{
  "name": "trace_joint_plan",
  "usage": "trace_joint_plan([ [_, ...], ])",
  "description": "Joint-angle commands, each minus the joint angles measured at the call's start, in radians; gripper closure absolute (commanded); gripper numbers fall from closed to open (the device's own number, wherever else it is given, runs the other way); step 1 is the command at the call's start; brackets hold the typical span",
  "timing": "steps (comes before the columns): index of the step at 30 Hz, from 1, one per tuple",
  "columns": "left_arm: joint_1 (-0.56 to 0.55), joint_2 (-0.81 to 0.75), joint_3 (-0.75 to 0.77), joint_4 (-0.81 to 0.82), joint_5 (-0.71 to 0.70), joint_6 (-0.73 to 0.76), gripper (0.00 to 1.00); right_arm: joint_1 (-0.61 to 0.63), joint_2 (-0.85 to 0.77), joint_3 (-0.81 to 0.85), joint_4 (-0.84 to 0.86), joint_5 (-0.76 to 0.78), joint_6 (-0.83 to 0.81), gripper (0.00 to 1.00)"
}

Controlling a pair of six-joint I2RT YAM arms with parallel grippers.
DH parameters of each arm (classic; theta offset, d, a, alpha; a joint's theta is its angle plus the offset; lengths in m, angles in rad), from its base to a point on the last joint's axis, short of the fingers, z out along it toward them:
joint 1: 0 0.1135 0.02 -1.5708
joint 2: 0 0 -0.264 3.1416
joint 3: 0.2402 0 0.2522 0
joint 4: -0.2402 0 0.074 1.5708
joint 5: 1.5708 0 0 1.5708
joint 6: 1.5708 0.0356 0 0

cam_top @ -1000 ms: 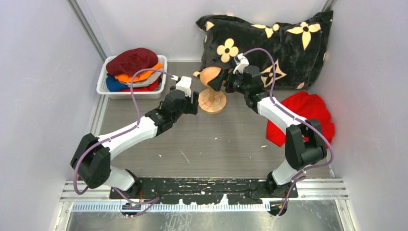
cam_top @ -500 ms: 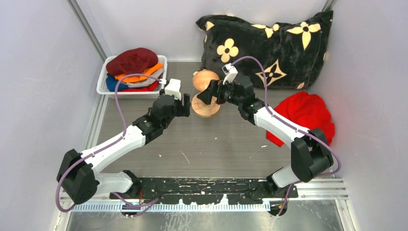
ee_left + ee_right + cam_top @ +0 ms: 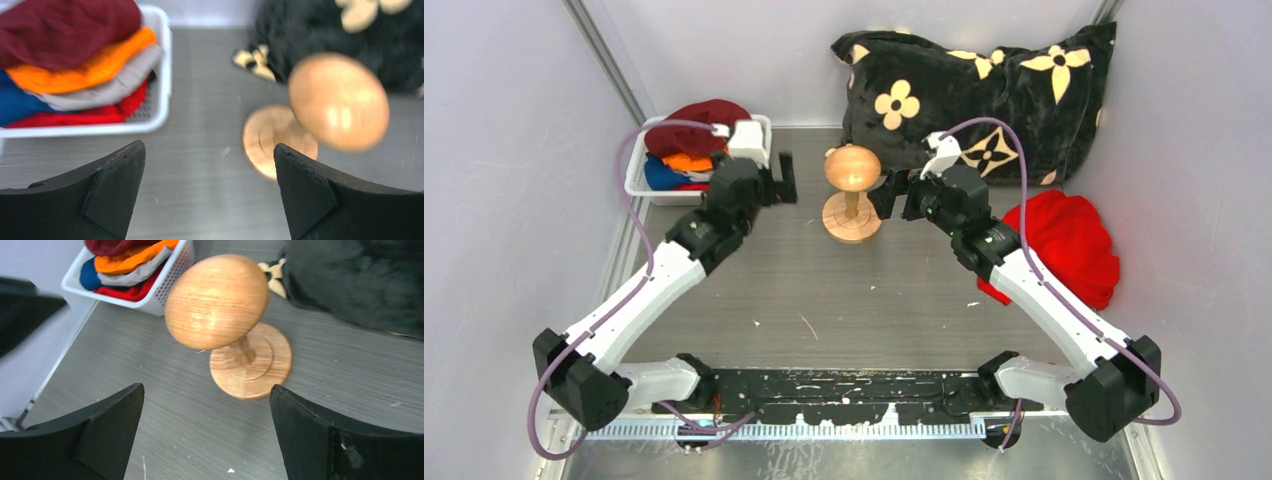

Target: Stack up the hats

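I can see the maroon hat on top of the pile with its edge free, so my left gripper should keep moving over the white basket until its fingers are on either side of that edge.
The hats lie piled in a white basket at the back left: a maroon hat on top, then orange, pale grey, blue and red. My left gripper hovers open and holds nothing, just right of the basket, between it and a wooden mushroom-shaped stand. In the left wrist view the left gripper points at bare table. My right gripper is open and holds nothing, just right of the stand. In the right wrist view the right gripper faces the stand.
A black pillow with cream flowers leans on the back wall. A bright red cloth bundle lies at the right, beside my right arm. Grey walls close in both sides.
The left gripper has swung left, away from the stand and towards the basket, and its jaws have widened. The right gripper has drawn back to the right of the stand.
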Motion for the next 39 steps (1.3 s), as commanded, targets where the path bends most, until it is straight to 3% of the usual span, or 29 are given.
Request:
trace_joint_plan([
  [1,0.168,0.085,0.215,-0.098,0.039,-0.072,0.03,0.0,-0.05,0.101,-0.085,0.138,-0.089,0.0],
  [4,0.316,0.192,0.325,-0.14,0.189,-0.154,0.1,0.0,-0.021,0.167,-0.131,0.163,-0.133,0.0],
  [8,0.413,0.332,0.39,-0.124,0.197,-0.17,0.12,0.001,0.019,0.215,-0.151,0.185,-0.171,0.0],
  [14,0.48,0.622,0.622,-0.219,0.198,-0.102,0.09,0.001,0.036,0.199,-0.113,0.189,-0.191,0.0],
  [19,0.49,0.761,0.681,-0.131,0.153,-0.03,0.1,-0.004,0.053,0.202,-0.114,0.192,-0.201,0.0],
  [28,0.512,0.85,0.735,-0.05,0.142,0.043,0.11,-0.017,0.066,0.199,-0.116,0.184,-0.197,0.0],
  [35,0.5,0.721,0.596,0.064,0.203,0.042,0.12,-0.02,0.077,0.192,-0.113,0.177,-0.185,0.0],
  [39,0.5,0.701,0.611,0.043,0.21,0.068,0.12,-0.019,0.087,0.197,-0.112,0.171,-0.184,0.0],
])
